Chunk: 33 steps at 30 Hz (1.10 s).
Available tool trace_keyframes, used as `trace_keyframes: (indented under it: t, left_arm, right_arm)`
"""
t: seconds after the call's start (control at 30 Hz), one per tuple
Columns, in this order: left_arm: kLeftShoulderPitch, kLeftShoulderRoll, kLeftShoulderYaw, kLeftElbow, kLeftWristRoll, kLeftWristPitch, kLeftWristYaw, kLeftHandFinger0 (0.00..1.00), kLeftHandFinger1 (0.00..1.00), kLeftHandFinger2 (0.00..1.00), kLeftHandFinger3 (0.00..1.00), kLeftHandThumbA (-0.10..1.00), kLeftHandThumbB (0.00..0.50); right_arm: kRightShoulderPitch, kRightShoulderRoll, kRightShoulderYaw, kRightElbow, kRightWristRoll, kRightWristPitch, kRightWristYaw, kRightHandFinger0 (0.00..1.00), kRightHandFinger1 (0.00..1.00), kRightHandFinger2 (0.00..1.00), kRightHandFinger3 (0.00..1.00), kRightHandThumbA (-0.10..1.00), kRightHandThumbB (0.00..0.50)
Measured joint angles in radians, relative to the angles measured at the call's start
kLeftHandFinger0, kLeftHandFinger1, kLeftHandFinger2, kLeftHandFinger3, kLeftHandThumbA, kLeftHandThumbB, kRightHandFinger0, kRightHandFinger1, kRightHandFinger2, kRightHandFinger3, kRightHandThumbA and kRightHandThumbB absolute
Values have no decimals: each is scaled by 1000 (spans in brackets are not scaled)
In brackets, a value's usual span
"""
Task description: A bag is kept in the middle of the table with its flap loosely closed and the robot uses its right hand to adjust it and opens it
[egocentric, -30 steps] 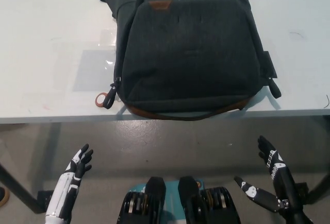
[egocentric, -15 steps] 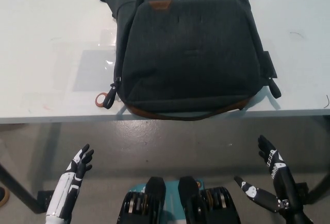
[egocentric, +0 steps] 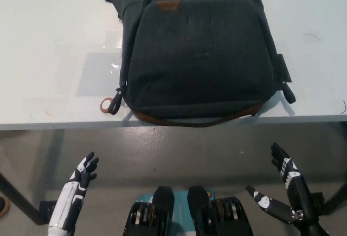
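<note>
The flap's loose edge (egocentric: 209, 0) is farthest from me, so I expect the flap to fold over toward me and hang past the table edge when I pull it.
A dark grey backpack (egocentric: 200, 51) lies flat on the white table (egocentric: 49, 40), its brown-trimmed top end at the table's front edge. Its flap covers the front and lies closed. A zipper pull with an orange ring (egocentric: 106, 104) hangs at the bag's lower left corner. My black right hand (egocentric: 286, 184) is open below the table edge at the lower right, well clear of the bag. My white left hand (egocentric: 81, 179) rests open at the lower left, also below the table.
The table's front edge (egocentric: 65, 125) runs across the picture above both hands. Grey floor shows below it. Black straps (egocentric: 287, 92) stick out at the bag's right side.
</note>
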Motion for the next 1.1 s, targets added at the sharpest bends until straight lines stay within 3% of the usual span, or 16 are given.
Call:
trace_keyframes:
  t: [0.03,0.07,0.13,0.23,0.27,0.37,0.57,0.63,0.7,0.8,0.87,1.03,1.1]
  left_arm:
    - [0,0,0,0,0,0,0,1000,1000,1000,1000,1000,46]
    - [0,0,0,0,0,0,0,1000,1000,1000,1000,1000,29]
    - [0,0,0,1,1,1,0,1000,1000,1000,1000,1000,22]
    - [0,0,0,1,2,1,0,1000,1000,1000,1000,1000,21]
    - [-1,0,0,1,2,1,0,1000,1000,1000,1000,1000,18]
    - [-1,0,-1,-1,7,1,-1,1000,1000,1000,1000,1000,17]
    - [0,0,0,-1,9,1,-3,1000,1000,1000,1000,1000,21]
    - [0,0,0,-1,9,1,-5,1000,1000,1000,1000,1000,20]
    - [0,0,0,-1,9,1,-6,1000,1000,1000,1000,1000,19]
    - [0,0,0,-1,10,1,-7,1000,1000,1000,1000,1000,21]
    - [-1,0,0,-1,10,0,-9,1000,1000,1000,1000,1000,22]
    - [0,0,0,-1,12,0,-13,1000,1000,1000,1000,1000,29]
    - [0,0,0,-1,13,0,-13,1000,1000,1000,1000,1000,23]
  right_arm:
    - [0,0,0,0,0,0,0,1000,1000,1000,1000,834,241]
    - [0,0,0,0,0,0,0,1000,1000,1000,1000,340,396]
    - [1,-1,-12,-48,-9,16,-5,1000,1000,1000,1000,303,398]
    - [-15,-7,-45,-165,-29,43,-15,1000,1000,1000,1000,334,400]
    - [-24,-10,-57,-204,-36,52,-19,1000,1000,1000,1000,429,378]
    - [-58,-13,-95,-303,-62,78,-34,1000,1000,1000,1000,497,353]
    - [-70,-11,-130,-425,-76,117,-46,1000,1000,1000,1000,736,374]
    - [-76,-13,-147,-474,-75,127,-49,1000,1000,1000,1000,709,340]
    - [-93,-23,-162,-514,-72,144,-48,1000,1000,1000,1000,739,369]
    - [-149,-55,-183,-553,-63,188,-47,1000,1000,1000,1000,747,346]
    - [-202,-80,-187,-560,-57,221,-44,1000,1000,1000,1000,872,325]
    - [-371,-150,-184,-539,-42,316,-21,1000,1000,1000,1000,974,328]
    - [-427,-164,-176,-497,-29,360,-7,1000,1000,1000,1000,1000,390]
